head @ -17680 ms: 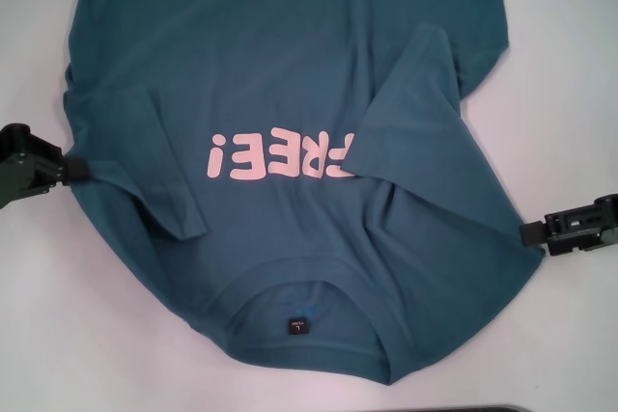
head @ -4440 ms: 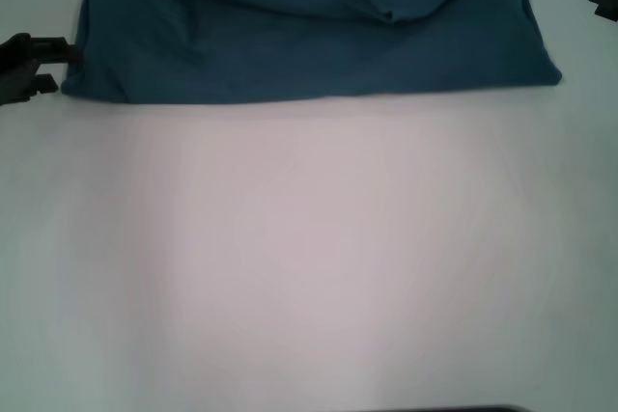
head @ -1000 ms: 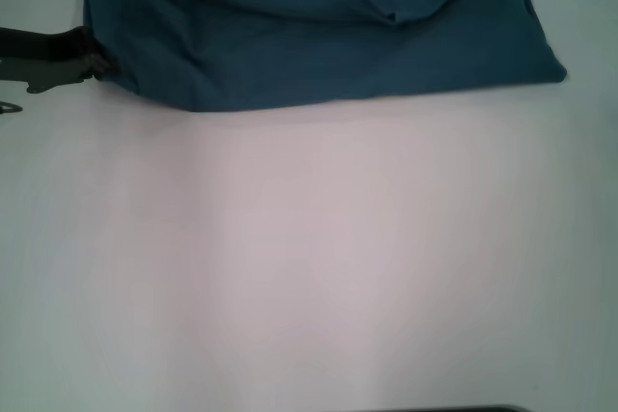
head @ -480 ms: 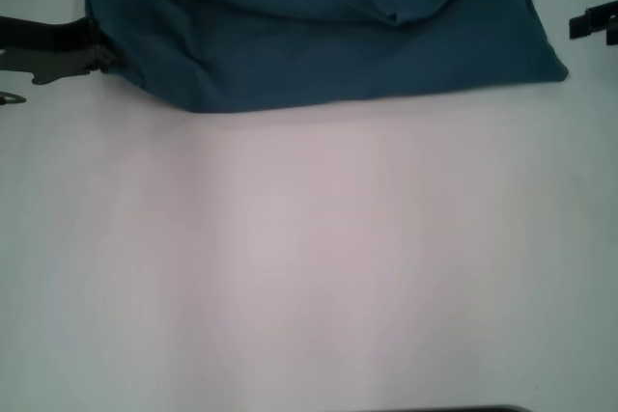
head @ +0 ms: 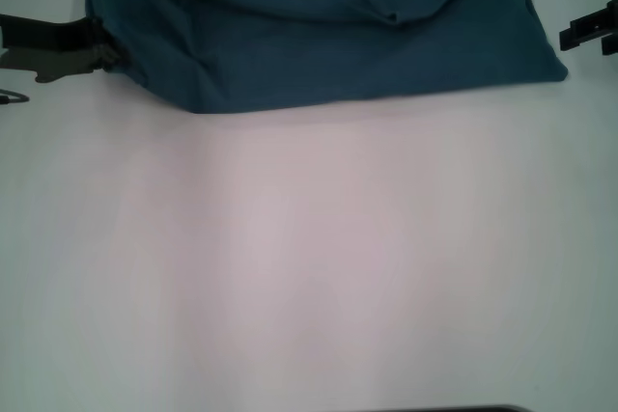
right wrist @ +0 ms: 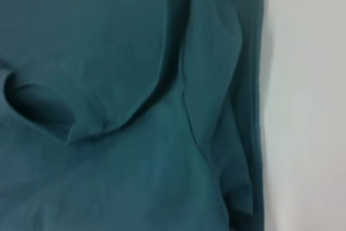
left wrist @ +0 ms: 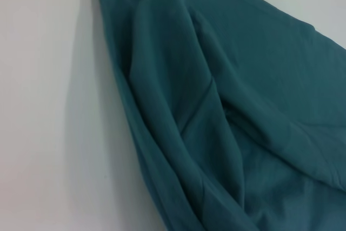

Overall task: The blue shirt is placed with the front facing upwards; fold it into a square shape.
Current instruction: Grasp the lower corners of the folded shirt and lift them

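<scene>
One side of the blue shirt (head: 141, 57) is held in my left gripper, so my right gripper keeps going toward the flat, free corner (head: 548, 68) opposite and closes there.
The blue shirt (head: 319, 45) lies folded across the far part of the white table, plain teal side up, with no lettering showing. Its near edge runs straight, but the near left corner is drawn in and lifted. My left gripper (head: 108, 53) is at the shirt's left edge, shut on the fabric there. The left wrist view shows the shirt (left wrist: 216, 106) bunched in folds, its edge raised over the table. My right gripper (head: 570, 38) is just off the shirt's right corner, apart from it. The right wrist view shows the shirt (right wrist: 108, 106) with loose folds and the right edge.
The white table (head: 309, 258) stretches bare from the shirt's near edge to the front. A dark strip (head: 444, 409) shows at the table's front edge. A thin dark part of my left arm shows at the far left.
Since 4.4 s ago the shirt's near left corner has been taken and drawn inward. In the last second my left gripper rose slightly and my right gripper came in toward the shirt's right corner.
</scene>
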`<state>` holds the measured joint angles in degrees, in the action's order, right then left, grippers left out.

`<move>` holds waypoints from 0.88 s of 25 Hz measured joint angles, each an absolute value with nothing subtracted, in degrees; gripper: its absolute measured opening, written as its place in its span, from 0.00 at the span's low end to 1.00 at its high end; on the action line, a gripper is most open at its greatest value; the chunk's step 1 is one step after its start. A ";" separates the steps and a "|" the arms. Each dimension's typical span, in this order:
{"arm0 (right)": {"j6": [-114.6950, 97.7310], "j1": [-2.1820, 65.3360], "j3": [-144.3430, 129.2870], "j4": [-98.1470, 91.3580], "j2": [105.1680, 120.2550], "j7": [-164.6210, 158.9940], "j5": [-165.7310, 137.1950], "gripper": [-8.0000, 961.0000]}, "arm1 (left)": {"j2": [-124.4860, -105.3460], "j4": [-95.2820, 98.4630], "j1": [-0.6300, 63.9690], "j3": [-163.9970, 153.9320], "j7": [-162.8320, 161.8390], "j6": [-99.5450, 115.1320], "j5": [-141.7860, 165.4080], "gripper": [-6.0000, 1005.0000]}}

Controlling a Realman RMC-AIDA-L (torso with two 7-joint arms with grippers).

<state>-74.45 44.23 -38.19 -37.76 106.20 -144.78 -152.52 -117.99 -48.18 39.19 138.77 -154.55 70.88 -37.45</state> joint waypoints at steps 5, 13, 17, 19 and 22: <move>-70.12 44.18 -39.33 -36.41 107.83 -143.91 -152.68 0.77 | -118.13 -48.17 39.13 138.82 -154.53 70.72 -37.45 0.05; -66.67 44.49 -39.07 -33.97 108.79 -143.67 -151.79 0.77 | -118.36 -48.18 39.03 138.70 -154.51 70.56 -37.44 0.05; -65.19 44.54 -39.34 -33.73 109.75 -142.85 -151.33 0.77 | -118.42 -48.10 39.02 138.73 -154.51 70.48 -37.44 0.05; -64.47 44.85 -39.48 -33.14 110.08 -142.44 -151.33 0.77 | -118.47 -48.09 39.02 138.77 -154.51 70.47 -37.44 0.05; -63.79 45.16 -39.87 -32.60 110.47 -142.21 -151.40 0.76 | -118.47 -48.17 39.02 138.81 -154.51 70.48 -37.44 0.05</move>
